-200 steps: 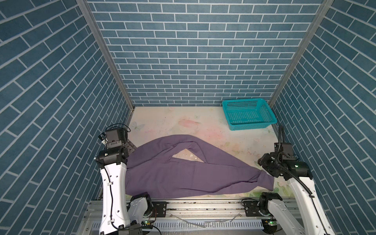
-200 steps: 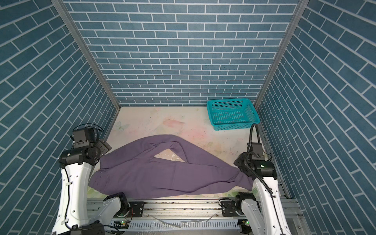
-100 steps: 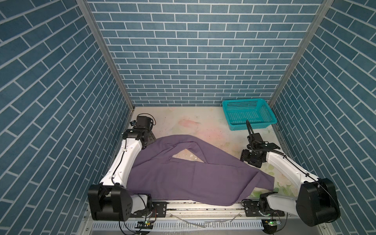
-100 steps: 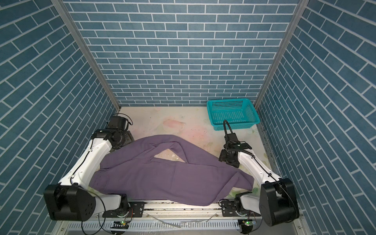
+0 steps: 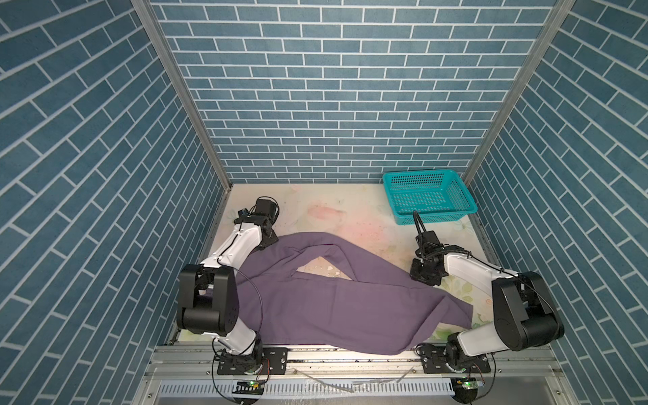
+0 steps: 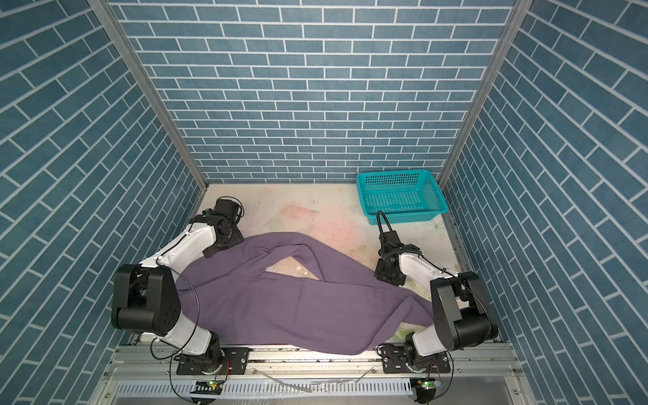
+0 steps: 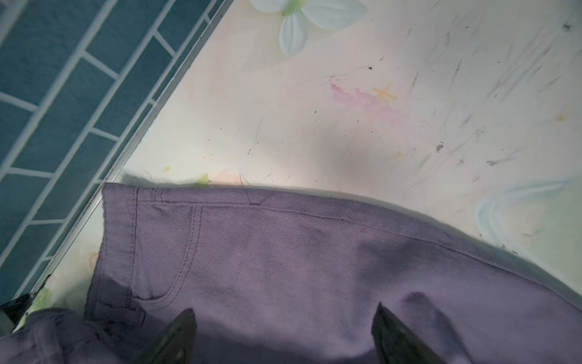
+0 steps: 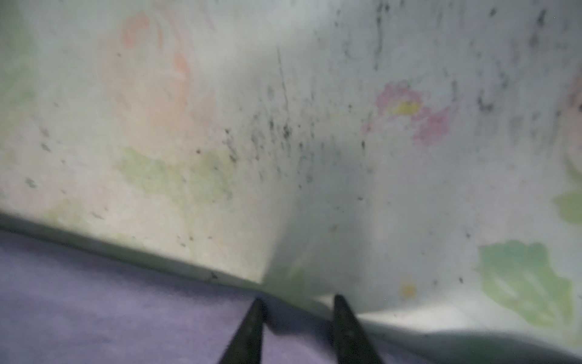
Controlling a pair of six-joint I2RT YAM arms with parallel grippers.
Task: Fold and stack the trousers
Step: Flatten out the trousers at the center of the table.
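Note:
My right gripper needs to pull the far leg of the trousers [image 5: 375,260] straight toward the right side of the table [image 5: 465,241], because that leg curves and slants across the near leg.
The muted-purple trousers [image 5: 333,301] [image 6: 298,308] lie spread across the front of the table, legs crossing toward the right. My left gripper [image 5: 266,242] [image 6: 224,245] sits at their far-left end. In the left wrist view it [image 7: 283,312] is open wide just over the cloth [image 7: 283,252] near the waistband and pocket seam. My right gripper [image 5: 426,277] [image 6: 389,275] is down at the far edge of the right-hand leg. In the blurred right wrist view its fingers [image 8: 297,301] stand close together with the cloth's edge [image 8: 126,299] between them.
A teal plastic basket [image 5: 434,219] [image 6: 406,219] stands empty at the back right corner. Blue brick walls close in the left, back and right sides. A flower-printed table mat [image 5: 333,210] shows behind the trousers. The arm bases sit on the front rail.
Both arms have swung down from upright and reached forward onto the trousers, left to the waistband end, right to the leg's edge. The right jaws have narrowed onto the cloth.

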